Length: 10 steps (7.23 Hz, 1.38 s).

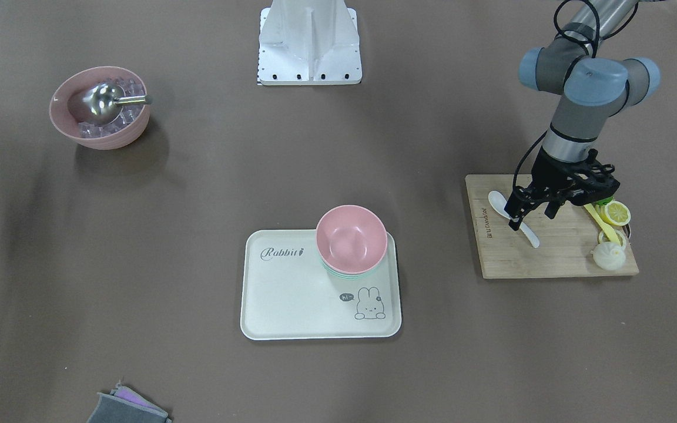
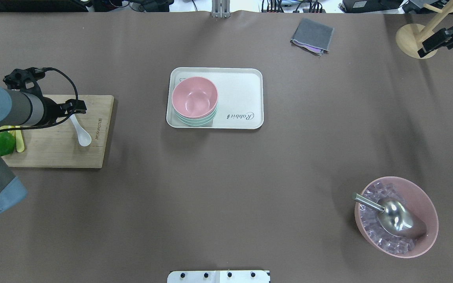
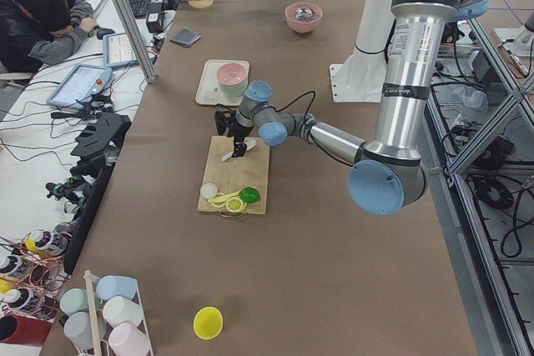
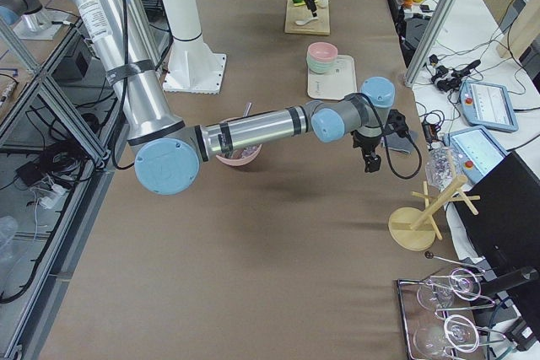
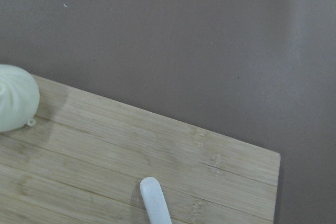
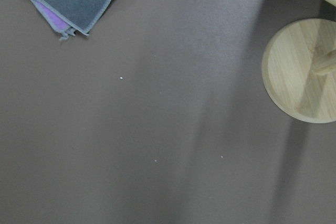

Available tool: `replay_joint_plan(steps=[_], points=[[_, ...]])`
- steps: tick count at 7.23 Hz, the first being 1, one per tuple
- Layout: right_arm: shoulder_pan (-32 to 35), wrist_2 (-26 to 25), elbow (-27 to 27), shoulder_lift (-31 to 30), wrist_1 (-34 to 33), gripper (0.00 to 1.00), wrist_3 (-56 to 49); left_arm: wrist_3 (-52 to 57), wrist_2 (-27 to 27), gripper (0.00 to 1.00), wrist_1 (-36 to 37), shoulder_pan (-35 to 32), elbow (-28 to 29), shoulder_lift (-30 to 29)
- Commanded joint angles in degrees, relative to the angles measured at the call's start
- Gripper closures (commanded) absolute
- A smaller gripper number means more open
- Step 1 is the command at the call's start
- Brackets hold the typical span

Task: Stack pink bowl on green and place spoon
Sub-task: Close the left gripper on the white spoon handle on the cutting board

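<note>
I can see that the white spoon is almost as long as the pink bowl [image 1: 351,239] is wide. I expect its handle [image 1: 529,237] to stick out over the pink bowl's rim when I lower the spoon in.
A pink bowl [image 1: 350,238] [image 2: 194,96] sits nested on green bowls [image 1: 344,273] [image 2: 195,121] on a white rabbit tray [image 1: 291,294] [image 2: 242,90]. A white spoon [image 1: 529,234] [image 2: 83,137] lies on a wooden cutting board [image 1: 550,258] [image 2: 61,153]. My left gripper [image 1: 532,216] [image 2: 75,112] hangs low over the spoon's handle, open, with a finger on each side. The left wrist view shows only the handle's tip [image 5: 155,203] on the board [image 5: 105,145]. My right gripper [image 2: 433,41] [image 4: 371,162] hovers near a wooden stand; I cannot tell its state.
Lemon slices [image 1: 616,212], a yellow spoon [image 1: 600,220], a white bun [image 1: 609,255] and a lime [image 2: 4,143] share the board. A pink bowl of ice with a metal scoop [image 2: 395,216], a grey cloth [image 2: 312,35] and the stand [image 2: 415,39] lie elsewhere.
</note>
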Motion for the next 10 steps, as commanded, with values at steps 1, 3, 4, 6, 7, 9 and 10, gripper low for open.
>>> replay_joint_plan(steps=[1,3,4,6,7,9,10], points=[[1.0,0.0,0.0,-1.2,0.1,0.00,-1.5,-0.7,2.7,0.04,-0.3,1.4,2.3,-0.6],[1.0,-0.3,0.1,-1.5,0.1,0.00,-1.5,-0.7,2.7,0.26,-0.3,1.9,2.1,-0.7],[1.0,-0.3,0.1,-1.6,0.1,0.00,-1.5,-0.7,2.8,0.50,-0.3,2.6,1.9,-0.7],[1.0,-0.4,0.2,-1.6,0.1,0.00,-1.5,-0.7,2.8,0.71,-0.3,3.0,1.6,-0.7],[1.0,-0.4,0.2,-1.6,0.1,0.00,-1.5,-0.7,2.8,0.71,-0.4,3.0,1.6,-0.7],[1.0,-0.4,0.3,-1.6,0.1,0.00,-1.5,-0.7,2.8,0.71,-0.4,3.0,1.6,-0.7],[1.0,-0.4,0.3,-1.6,0.1,0.00,-1.5,-0.6,2.8,0.71,-0.4,3.0,1.3,-0.7]])
